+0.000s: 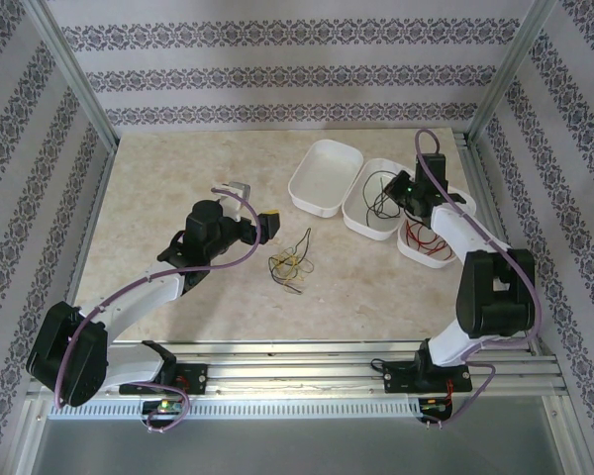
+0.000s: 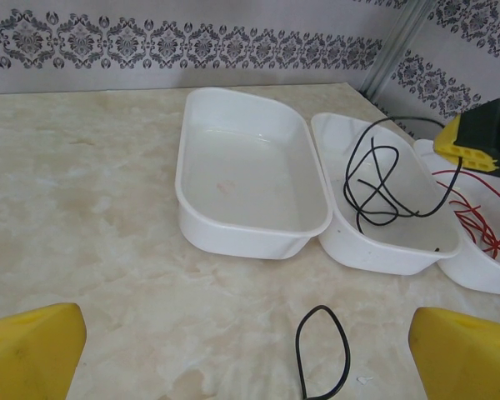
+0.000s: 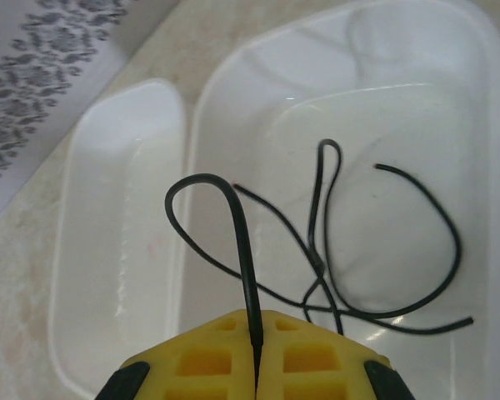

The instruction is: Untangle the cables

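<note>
The black cable's coils (image 1: 379,209) are inside the middle tray, so I should keep lowering the strand in my right gripper until it nears the middle tray's bottom (image 1: 375,192), then let go.
A small tangle of yellow-olive and black cables (image 1: 290,265) lies on the table, just right of and nearer than my left gripper (image 1: 255,205). In the left wrist view that gripper (image 2: 250,367) stands open and empty, and a black loop (image 2: 322,354) of the tangle lies between its yellow fingertips (image 2: 33,350). My right gripper (image 1: 401,190) hangs over the middle white tray (image 1: 354,220), shut on one strand of the black cable (image 3: 317,250). The rest of that cable lies coiled in the tray. A red cable (image 1: 426,239) lies in the right tray (image 1: 414,257).
An empty white tray (image 1: 327,176) stands left of the middle one, and the three trays touch in a row at the back right. Patterned walls and metal posts (image 1: 74,89) close in the table. A metal rail (image 1: 297,371) runs along the near edge.
</note>
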